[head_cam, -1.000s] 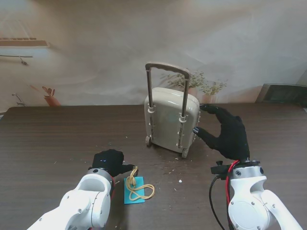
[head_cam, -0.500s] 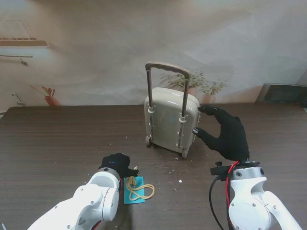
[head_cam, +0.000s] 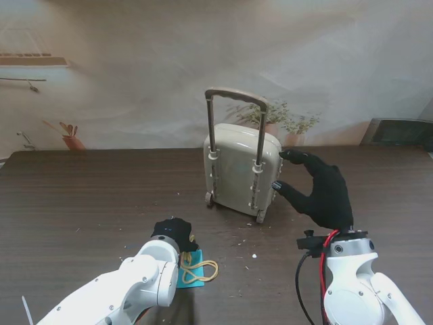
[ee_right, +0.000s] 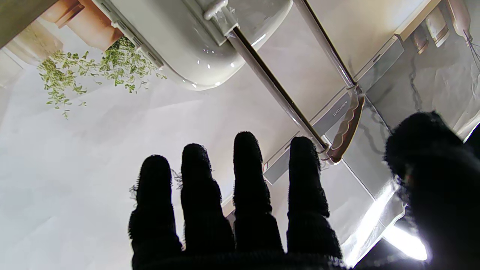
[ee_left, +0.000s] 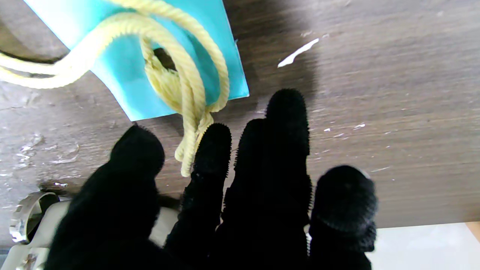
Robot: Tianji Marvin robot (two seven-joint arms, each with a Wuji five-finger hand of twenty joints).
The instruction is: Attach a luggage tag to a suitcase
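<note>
The yellow cord (head_cam: 186, 258) rests in slack, doubled curves (head_cam: 214, 269), so it will pull straight into a long loop above the luggage tag when the robot lifts it.
A small beige suitcase (head_cam: 240, 172) stands upright mid-table with its brown telescopic handle (head_cam: 236, 94) raised; the right wrist view shows its shell (ee_right: 195, 41) and handle (ee_right: 347, 129). My right hand (head_cam: 321, 189) is open beside the suitcase's right side, fingertips at its edge. A turquoise luggage tag (head_cam: 193, 271) with a yellow cord loop (head_cam: 197, 272) lies flat near me. My left hand (head_cam: 173, 234) hovers at the tag's far left corner, fingers (ee_left: 210, 157) apart around the cord's knotted end (ee_left: 189, 142), thumb and forefinger either side of it, not closed.
The dark wood table (head_cam: 81, 196) carries small white crumbs (head_cam: 254, 256) between tag and suitcase. A printed backdrop with plants (head_cam: 291, 122) rises behind the table's far edge.
My left hand has slid right and nearer to me, arriving at the tag's cord end. The right hand and suitcase stay as they were.
</note>
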